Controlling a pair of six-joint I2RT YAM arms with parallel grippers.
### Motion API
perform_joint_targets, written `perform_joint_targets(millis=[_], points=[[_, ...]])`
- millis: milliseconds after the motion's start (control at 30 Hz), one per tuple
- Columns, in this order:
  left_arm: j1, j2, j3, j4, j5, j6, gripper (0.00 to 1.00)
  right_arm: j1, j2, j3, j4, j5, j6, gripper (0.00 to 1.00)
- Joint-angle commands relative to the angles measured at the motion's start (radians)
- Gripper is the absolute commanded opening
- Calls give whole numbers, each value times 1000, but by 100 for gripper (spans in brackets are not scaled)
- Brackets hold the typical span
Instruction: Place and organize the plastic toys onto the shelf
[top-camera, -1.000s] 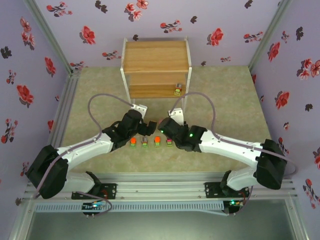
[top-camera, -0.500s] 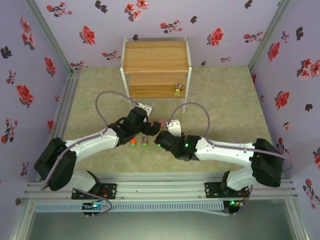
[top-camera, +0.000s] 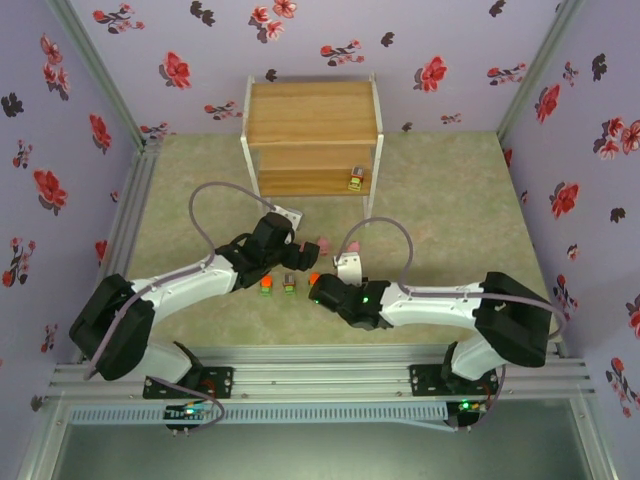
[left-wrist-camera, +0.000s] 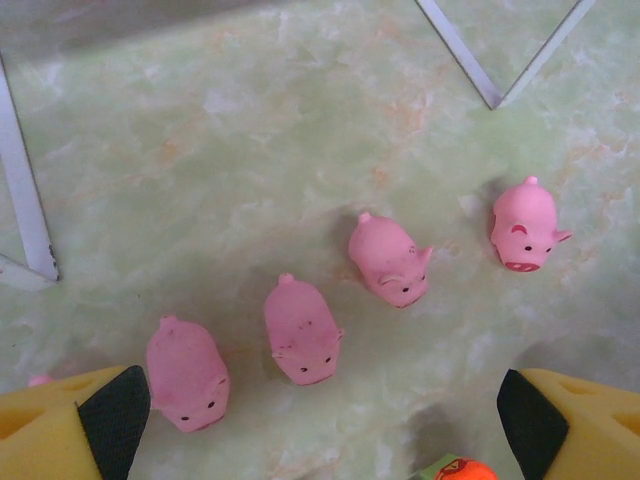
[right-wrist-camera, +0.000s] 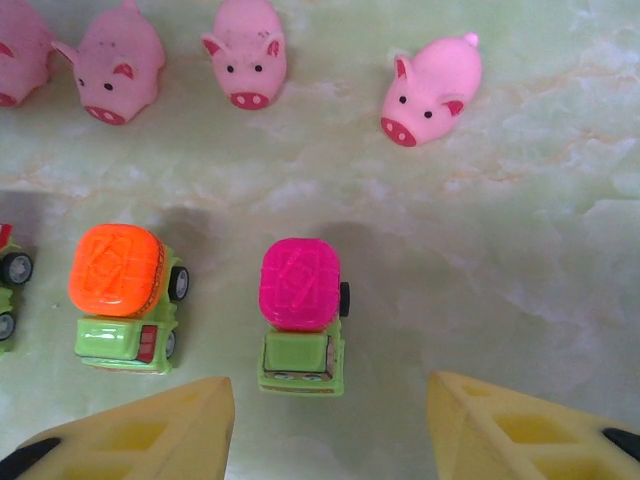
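Observation:
The pink-topped truck has a clear gap (right-wrist-camera: 222, 310) between it and the orange-topped truck, so my right gripper should keep going down and close across the pink-topped truck's sides (right-wrist-camera: 302, 318).
The wooden shelf (top-camera: 310, 130) stands at the back, with one small truck toy (top-camera: 354, 180) on its lower tier. A row of pink pigs (left-wrist-camera: 300, 330) lies on the mat, and my open left gripper (left-wrist-camera: 320, 430) hovers over it with nothing between its fingers. Green toy trucks (top-camera: 266, 286) line up nearer the arms. My right gripper (right-wrist-camera: 330, 420) is open, and the pink-topped truck (right-wrist-camera: 300, 310) stands just beyond its fingertips, untouched. An orange-topped truck (right-wrist-camera: 125, 295) is to its left. In the top view my right gripper (top-camera: 325, 290) covers the row's right end.
White shelf legs (left-wrist-camera: 25, 200) stand just beyond the pigs. Several pigs (right-wrist-camera: 433, 88) face the trucks about a toy's length away. Another truck (right-wrist-camera: 8, 285) sits at the left edge. Floral walls enclose the mat on three sides.
My right arm has drawn back toward the near edge and its jaws have widened. The left arm shifted slightly forward early on, then held still.

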Motion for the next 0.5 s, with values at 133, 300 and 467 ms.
perform_joint_targets(millis=[133, 300, 467], points=[[13, -4, 14, -8, 8, -16, 94, 6, 79, 9, 58, 17, 31, 36], [15, -4, 14, -8, 7, -16, 94, 4, 123, 28, 56, 19, 37, 35], [15, -4, 14, -8, 7, -16, 94, -2, 145, 35, 65, 19, 39, 34]])
